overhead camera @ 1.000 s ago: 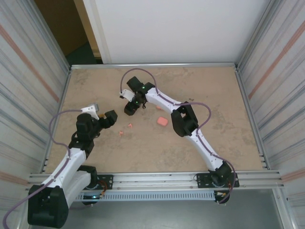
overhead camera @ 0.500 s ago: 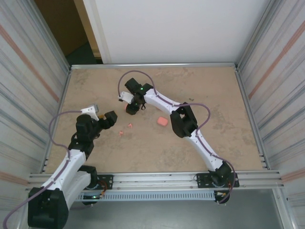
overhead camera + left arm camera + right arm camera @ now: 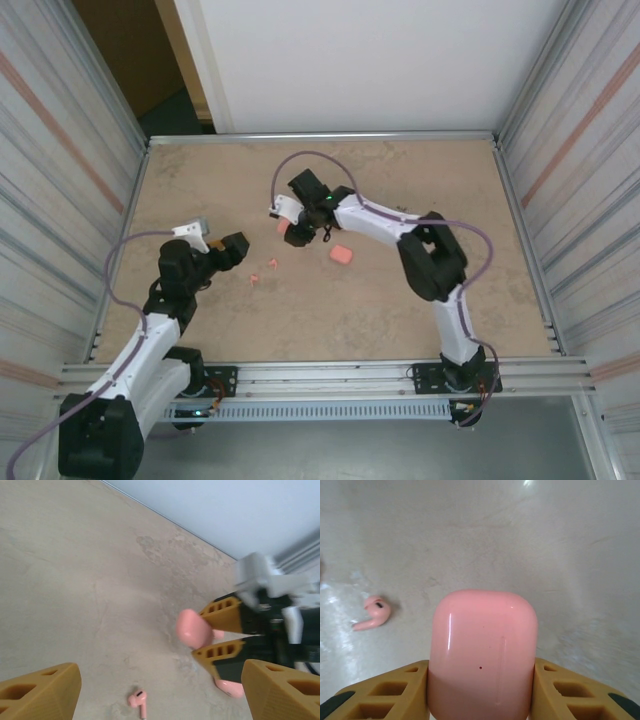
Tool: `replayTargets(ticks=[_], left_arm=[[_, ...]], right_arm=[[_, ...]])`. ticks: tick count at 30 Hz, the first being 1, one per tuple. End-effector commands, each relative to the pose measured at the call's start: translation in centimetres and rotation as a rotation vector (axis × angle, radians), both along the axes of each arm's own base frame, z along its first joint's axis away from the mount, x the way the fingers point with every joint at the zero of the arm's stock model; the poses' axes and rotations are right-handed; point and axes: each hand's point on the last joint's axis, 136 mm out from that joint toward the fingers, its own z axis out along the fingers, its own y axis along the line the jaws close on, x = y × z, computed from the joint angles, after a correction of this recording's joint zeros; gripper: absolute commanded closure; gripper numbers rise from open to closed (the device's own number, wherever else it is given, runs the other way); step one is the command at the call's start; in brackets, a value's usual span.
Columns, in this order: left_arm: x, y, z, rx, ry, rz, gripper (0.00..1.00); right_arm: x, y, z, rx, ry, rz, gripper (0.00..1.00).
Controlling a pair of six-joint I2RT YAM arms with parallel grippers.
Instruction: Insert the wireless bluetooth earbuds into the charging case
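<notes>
My left gripper is open to the held case's broad sides (image 3: 482,652), which are free of my right gripper's fingers, so it should keep going toward the held case (image 3: 193,629) and close across those sides.
My right gripper (image 3: 482,692) is shut on a pink charging case (image 3: 482,650), which stands upright between its yellow fingers (image 3: 385,690) with its lid closed. In the top view this case (image 3: 285,227) hangs left of centre, at the tip of the right gripper (image 3: 296,232). One pink earbud (image 3: 372,612) lies on the table to the left, beyond the case. Two earbuds (image 3: 271,264) (image 3: 254,278) rest between the arms. My left gripper (image 3: 160,700) is open and well above the table, with one earbud (image 3: 137,701) showing below between its fingers (image 3: 42,695). The held case (image 3: 194,628) shows ahead of it.
A second pink case (image 3: 341,254) lies on the table near the middle, partly behind the right gripper's fingers (image 3: 227,687). The wooden table (image 3: 330,310) is fenced by striped panels at the left and right and a plain white one at the back, with a rail along the near edge.
The right gripper closed on the pink case and carried it a little to the right, and its elbow swung right. The left arm stayed still.
</notes>
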Motion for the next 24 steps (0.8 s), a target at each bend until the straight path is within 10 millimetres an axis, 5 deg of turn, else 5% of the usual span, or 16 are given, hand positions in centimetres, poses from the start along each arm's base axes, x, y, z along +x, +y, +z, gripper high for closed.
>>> replayTargets(ticks=[1,9,24], left_arm=[[0.2,-2.0,3.3,-0.084,-0.073,-0.114,0.16],[-1.8,-6.8,9.4,-0.190,-0.178,-0.456,0.16],[-5.3,-14.5,11.7,-0.125,-0.215,-0.759,0.15]], right_arm=[[0.2,-0.8,5.6,0.105,-0.187,0.019,0.60],[-4.9,-5.0,9.6,0.100,-0.364,0.066,0.60],[-10.3,-8.4,16.6,0.188,-0.577,0.079,0.60]])
